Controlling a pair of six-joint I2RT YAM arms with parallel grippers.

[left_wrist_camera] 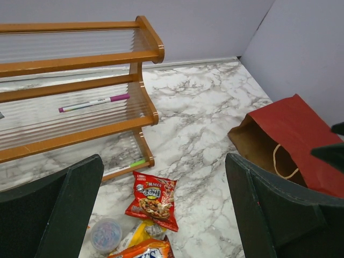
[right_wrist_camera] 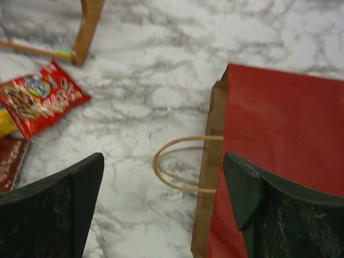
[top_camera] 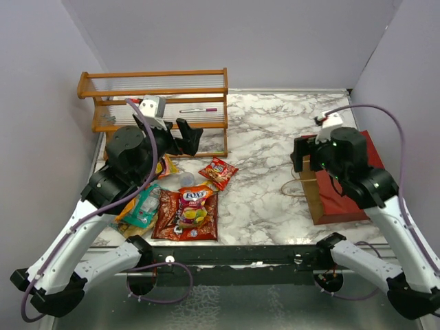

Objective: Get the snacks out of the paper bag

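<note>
My gripper is about to lift the dark red paper bag (top_camera: 333,198) by its handle. The bag will tip upright and stand open, because the bag's tan opening (top_camera: 312,196) gapes like a box.
The dark red paper bag (top_camera: 342,187) lies flat at the right, its tan mouth facing left and its loop handle (right_wrist_camera: 177,164) on the marble. It also shows in the left wrist view (left_wrist_camera: 293,134) and the right wrist view (right_wrist_camera: 279,161). I cannot see inside it. Several snacks lie at the left: a red packet (top_camera: 218,172) (left_wrist_camera: 153,200) (right_wrist_camera: 40,99), an orange and dark red packet (top_camera: 187,212), a teal packet (top_camera: 142,206) and a yellow packet (left_wrist_camera: 141,234). My left gripper (top_camera: 187,137) (left_wrist_camera: 164,215) is open and empty above them. My right gripper (top_camera: 301,155) (right_wrist_camera: 164,199) is open and empty over the bag's mouth.
A small clear round container (left_wrist_camera: 105,235) lies among the packets. A wooden slatted rack (top_camera: 155,103) stands at the back left with a pink pen (left_wrist_camera: 94,102) on a shelf and a green marker (left_wrist_camera: 137,162) under it. Grey walls close three sides.
</note>
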